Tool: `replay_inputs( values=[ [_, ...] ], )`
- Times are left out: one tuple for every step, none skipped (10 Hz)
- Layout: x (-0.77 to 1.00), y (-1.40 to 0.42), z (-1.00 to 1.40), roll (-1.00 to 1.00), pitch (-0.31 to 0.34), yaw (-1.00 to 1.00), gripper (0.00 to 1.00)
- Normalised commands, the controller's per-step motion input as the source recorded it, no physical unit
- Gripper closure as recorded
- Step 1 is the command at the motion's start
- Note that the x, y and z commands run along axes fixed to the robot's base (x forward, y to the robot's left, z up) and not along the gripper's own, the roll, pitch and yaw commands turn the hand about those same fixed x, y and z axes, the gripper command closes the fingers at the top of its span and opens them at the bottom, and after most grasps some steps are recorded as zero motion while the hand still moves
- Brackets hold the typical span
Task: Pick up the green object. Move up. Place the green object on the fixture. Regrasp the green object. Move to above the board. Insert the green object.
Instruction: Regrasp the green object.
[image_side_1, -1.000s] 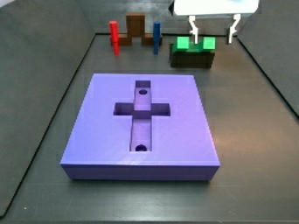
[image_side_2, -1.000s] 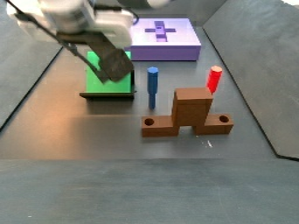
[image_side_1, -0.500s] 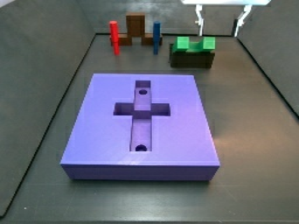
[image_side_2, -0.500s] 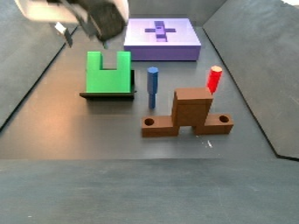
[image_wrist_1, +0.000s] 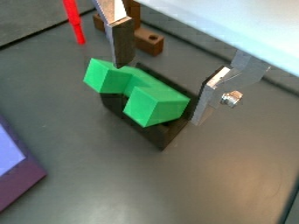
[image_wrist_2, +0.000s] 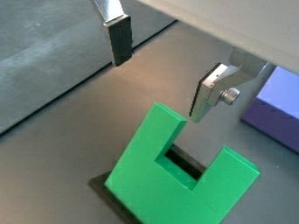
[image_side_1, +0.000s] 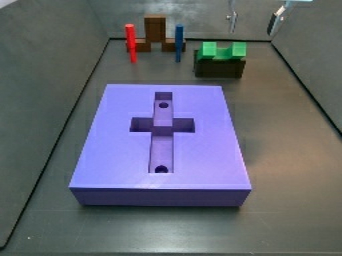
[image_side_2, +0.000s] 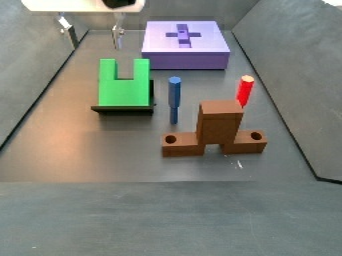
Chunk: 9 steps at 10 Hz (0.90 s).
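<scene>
The broad U-shaped face of the green object can already be seen on the dark fixture, so that same U shape should come away when the robot's gripper lifts it.
The green object is a bright green U-shaped block resting on the dark fixture at the far right of the floor, prongs up. It shows in both wrist views and stands in the fixture in a side view. My gripper hangs open well above it, nothing between its fingers. In a side view the gripper is near the upper edge. The purple board with its cross-shaped recess lies apart from both.
A red peg and a blue peg stand by a brown upright block on its base plate. Dark walls bound the floor. A corner of the board lies close beside the fixture.
My gripper has risen straight up from the green object, fingers open, leaving the block sitting on the fixture. Nothing else has moved.
</scene>
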Motion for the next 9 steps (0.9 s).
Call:
replay_inputs(
  values=[
    [0.00,0.00,0.00,0.79,-0.080,0.12,0.00],
    [0.00,0.00,0.00,0.84,-0.091,0.13,0.00],
    [0.00,-0.03,-0.06,0.69,-0.120,0.13,0.00],
    [0.00,-0.08,-0.06,0.84,-0.083,0.17,0.00],
    [0.00,-0.08,-0.05,0.91,-0.046,0.18,0.00],
    [-0.01,-0.07,-0.05,0.93,-0.014,0.17,0.00],
    [-0.06,-0.07,-0.11,0.79,-0.034,0.13,0.00],
    [-0.07,-0.08,-0.15,0.70,-0.049,0.11,0.00],
    [-0.03,-0.09,-0.17,0.62,-0.040,0.08,0.00]
  ],
)
